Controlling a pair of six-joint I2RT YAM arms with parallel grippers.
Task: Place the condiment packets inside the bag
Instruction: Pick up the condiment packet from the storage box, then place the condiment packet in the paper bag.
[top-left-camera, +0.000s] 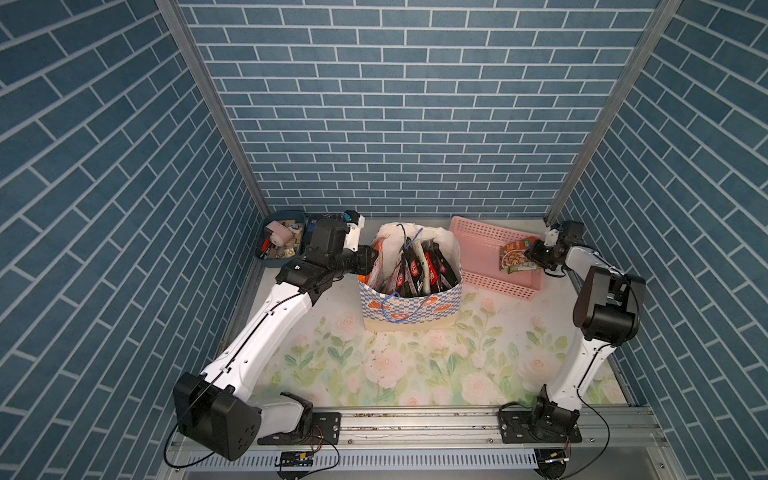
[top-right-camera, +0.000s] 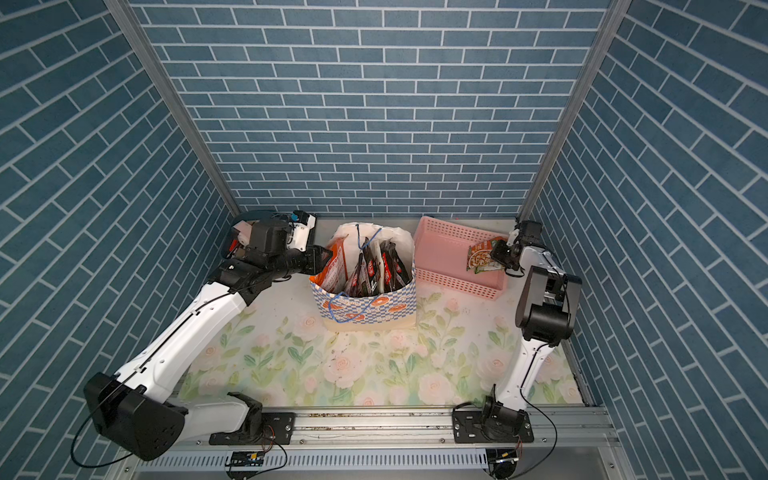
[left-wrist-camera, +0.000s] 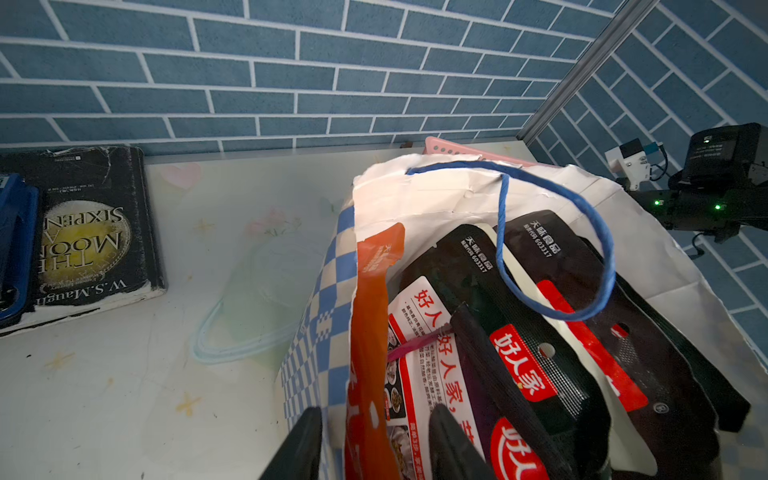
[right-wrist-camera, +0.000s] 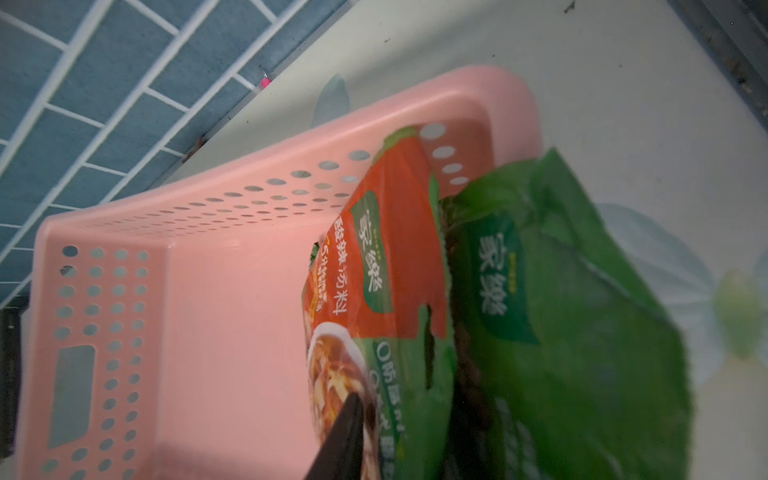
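The bag's side and orange packet (left-wrist-camera: 364, 384) are between the left gripper's open fingers, so the left gripper should pinch the bag's rim (left-wrist-camera: 349, 372) tightly to keep the bag steady before the robot adds another packet.
The blue-and-white checked bag (top-left-camera: 409, 309) (top-right-camera: 365, 307) stands upright at the back middle, with several black, white and orange condiment packets (top-left-camera: 419, 270) (left-wrist-camera: 536, 374) on end inside. My left gripper (top-left-camera: 370, 262) (left-wrist-camera: 374, 415) is at its left rim, one finger outside the checked wall and one inside, part open around the wall and an orange packet (left-wrist-camera: 370, 332). My right gripper (top-left-camera: 532, 257) (right-wrist-camera: 399, 415) reaches into the pink basket (top-left-camera: 498, 286) and is shut on an orange-and-green packet (top-left-camera: 515, 257) (right-wrist-camera: 374, 257). One fingertip (right-wrist-camera: 349, 419) shows on it; the other is hidden. A green packet (right-wrist-camera: 582, 332) lies against it.
A blue tray (top-left-camera: 266, 249) of small bits sits at the back left behind the left arm. A dark book (left-wrist-camera: 91, 224) lies on the table left of the bag. Brick-pattern walls close three sides.
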